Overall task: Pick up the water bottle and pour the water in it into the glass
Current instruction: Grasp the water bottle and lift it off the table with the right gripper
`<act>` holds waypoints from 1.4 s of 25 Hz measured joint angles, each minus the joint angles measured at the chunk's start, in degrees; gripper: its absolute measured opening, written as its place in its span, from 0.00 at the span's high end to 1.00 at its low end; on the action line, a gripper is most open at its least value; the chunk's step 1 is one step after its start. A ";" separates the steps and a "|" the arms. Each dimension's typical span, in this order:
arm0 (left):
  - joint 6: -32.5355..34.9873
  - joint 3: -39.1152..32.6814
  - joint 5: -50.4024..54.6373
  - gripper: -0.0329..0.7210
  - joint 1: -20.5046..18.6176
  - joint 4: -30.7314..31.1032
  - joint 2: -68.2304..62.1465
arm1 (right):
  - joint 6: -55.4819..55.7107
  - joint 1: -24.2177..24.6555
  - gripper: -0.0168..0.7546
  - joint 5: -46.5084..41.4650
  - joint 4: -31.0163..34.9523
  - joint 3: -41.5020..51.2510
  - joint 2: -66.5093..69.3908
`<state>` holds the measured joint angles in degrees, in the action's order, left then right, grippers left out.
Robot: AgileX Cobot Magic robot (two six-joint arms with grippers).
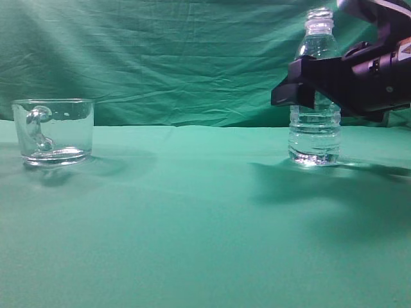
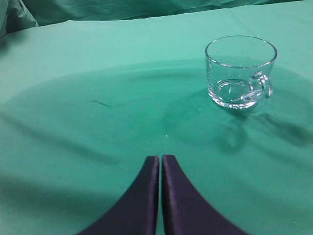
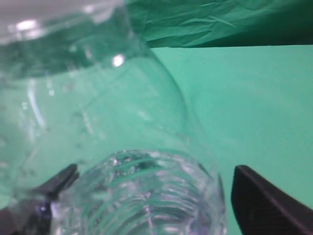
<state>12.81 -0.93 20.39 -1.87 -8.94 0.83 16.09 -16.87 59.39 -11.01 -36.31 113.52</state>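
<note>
The water will run out only once the robot tips the bottle almost flat, since the upper part of the water (image 1: 314,138) bottle (image 1: 319,45) looks empty.
The water bottle (image 1: 314,131) stands upright and uncapped on the green cloth at the right, with clear water (image 1: 314,142) in it. My right gripper (image 1: 294,88) is open at mid-height of the bottle, one finger on each side. In the right wrist view the bottle (image 3: 122,147) fills the space between the fingers (image 3: 156,196), and a gap shows at the right finger. The glass (image 1: 56,128) stands empty at the far left, handle toward the camera. My left gripper (image 2: 160,161) is shut and empty, low over the cloth, with the glass (image 2: 239,68) ahead to its right.
A green cloth (image 1: 192,212) covers the table, and a creased green backdrop (image 1: 160,58) hangs behind it. My left gripper does not show in the exterior view.
</note>
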 joint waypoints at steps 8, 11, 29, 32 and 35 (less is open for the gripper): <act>0.00 0.00 0.00 0.96 0.00 0.00 0.00 | -1.56 0.00 0.49 0.53 0.13 -0.12 0.07; 0.00 0.00 0.00 0.96 0.00 0.00 0.00 | -1.56 0.00 0.56 0.34 0.13 -0.12 0.07; 0.00 0.00 0.00 0.96 0.00 0.00 0.00 | 2.93 0.00 0.56 -18.50 -17.40 -4.74 -13.67; 0.00 0.00 0.00 0.96 0.00 0.00 0.00 | 9.72 0.00 0.56 -27.89 -24.93 -9.44 -17.96; 0.00 0.00 0.00 0.96 0.00 0.00 0.00 | 17.34 -0.39 0.56 -34.39 -36.12 -14.69 -19.70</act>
<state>12.81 -0.93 20.39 -1.87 -8.94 0.83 33.44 -17.27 25.00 -47.13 -51.00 93.83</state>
